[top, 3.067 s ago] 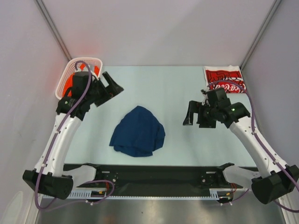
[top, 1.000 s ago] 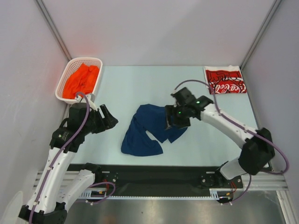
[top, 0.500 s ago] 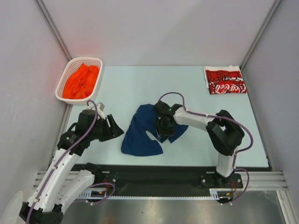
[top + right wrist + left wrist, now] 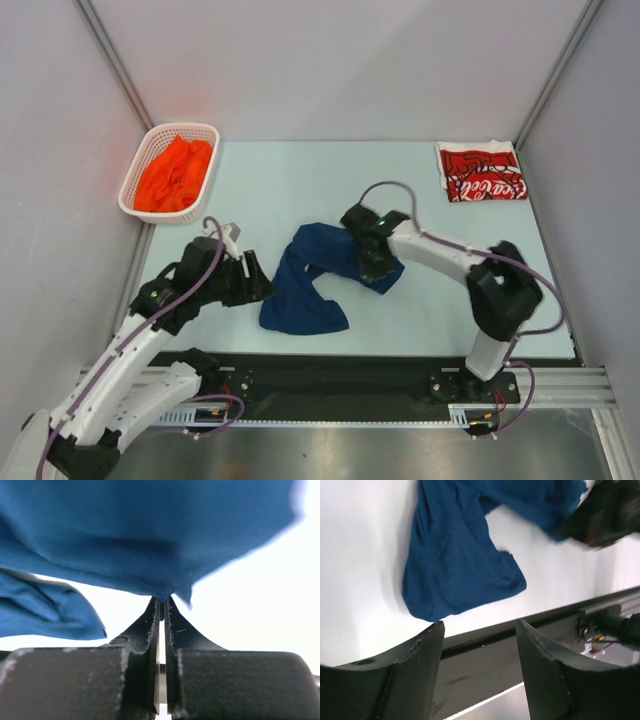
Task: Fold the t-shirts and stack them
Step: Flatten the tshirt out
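The navy t-shirt is bunched up, and only my right gripper is holding an end (image 4: 385,282) of it. Next, my left gripper pinches the middle folds (image 4: 312,272) before both grippers stretch the t-shirt wide.
A crumpled navy t-shirt (image 4: 312,280) lies mid-table, seen too in the left wrist view as navy t-shirt (image 4: 457,560) and in the right wrist view as navy t-shirt (image 4: 150,535). My right gripper (image 4: 368,262) sits over its right part, shut on a pinch of the cloth; in the right wrist view the right gripper (image 4: 162,602) has its tips closed on a fold. My left gripper (image 4: 255,285) stands open just left of the shirt, the left gripper (image 4: 480,630) empty. A folded red t-shirt (image 4: 482,172) with white script lies at the back right. An orange t-shirt (image 4: 175,172) fills the basket.
The white lattice basket (image 4: 135,185) stands at the back left by the wall. A black rail (image 4: 340,375) runs along the table's near edge, close under the left gripper. Grey walls close in both sides.
The right gripper has closed on the navy shirt's cloth and shifted left. The left arm has moved right and nearer, toward the shirt's left edge.
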